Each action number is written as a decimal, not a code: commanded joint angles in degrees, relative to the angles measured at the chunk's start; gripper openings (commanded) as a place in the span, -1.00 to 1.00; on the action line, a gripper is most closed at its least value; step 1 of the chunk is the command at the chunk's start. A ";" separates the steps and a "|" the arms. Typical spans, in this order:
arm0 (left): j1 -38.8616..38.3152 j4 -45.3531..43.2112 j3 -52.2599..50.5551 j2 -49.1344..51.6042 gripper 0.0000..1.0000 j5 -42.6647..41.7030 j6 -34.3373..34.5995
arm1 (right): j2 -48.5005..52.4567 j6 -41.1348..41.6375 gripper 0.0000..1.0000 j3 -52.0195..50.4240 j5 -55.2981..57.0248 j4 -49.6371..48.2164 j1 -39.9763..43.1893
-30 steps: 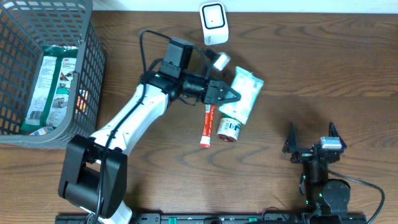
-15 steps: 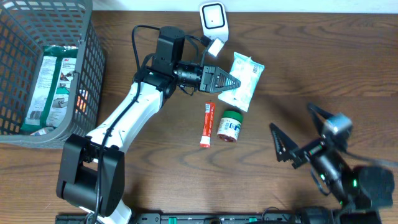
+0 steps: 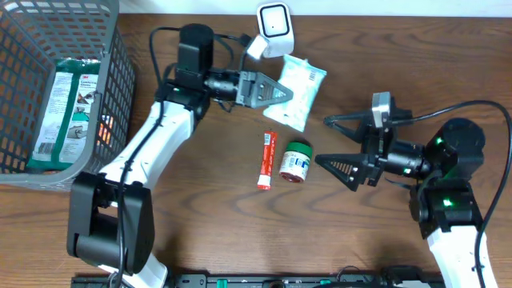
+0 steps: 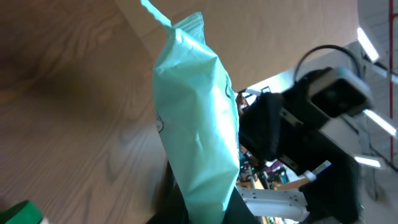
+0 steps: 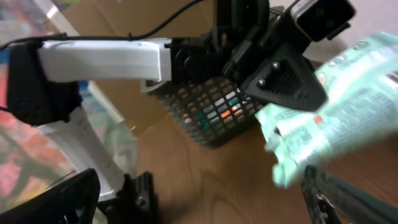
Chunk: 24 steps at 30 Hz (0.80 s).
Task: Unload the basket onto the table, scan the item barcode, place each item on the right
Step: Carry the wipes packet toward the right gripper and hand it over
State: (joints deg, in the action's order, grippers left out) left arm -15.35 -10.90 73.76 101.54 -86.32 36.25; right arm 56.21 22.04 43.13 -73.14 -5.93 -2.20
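Note:
My left gripper is holding the packet short of the clear spot beside the jar. Next, my right gripper takes hold of the packet's free edge and puts the packet down on that spot.
My left gripper is shut on a pale green packet, holding it off the table just below the white scanner. In the left wrist view the packet stands up from the shut jaws at the bottom edge. My right gripper is open and empty, pointing left, to the right of a small green-lidded jar. The right wrist view shows the packet held by the left gripper, with my own fingertips wide apart. A black barcode shows on the packet.
A red tube lies beside the jar at the table's middle. A grey wire basket stands at the far left with a green-and-white pack inside. A black cable runs along the left arm.
The left arm has carried the packet up and leftward, close under the scanner. The right arm has swung up from the front edge to the middle right, jaws wide.

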 commanded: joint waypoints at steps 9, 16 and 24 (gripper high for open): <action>-0.59 -0.90 0.68 -0.07 -0.85 -3.76 2.78 | 14.03 18.21 0.87 1.16 0.44 -1.22 4.66; -3.02 -4.70 0.68 -0.07 -0.85 -3.65 2.62 | 17.18 24.13 0.55 1.16 -1.07 -14.78 1.95; -3.02 -4.68 0.68 -0.07 -0.85 -3.69 2.62 | 17.20 30.95 0.33 1.05 0.63 -25.31 0.04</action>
State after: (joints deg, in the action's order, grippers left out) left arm -18.55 -15.25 73.76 101.54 -88.47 39.00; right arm 73.67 49.80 43.46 -73.12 -31.16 -0.80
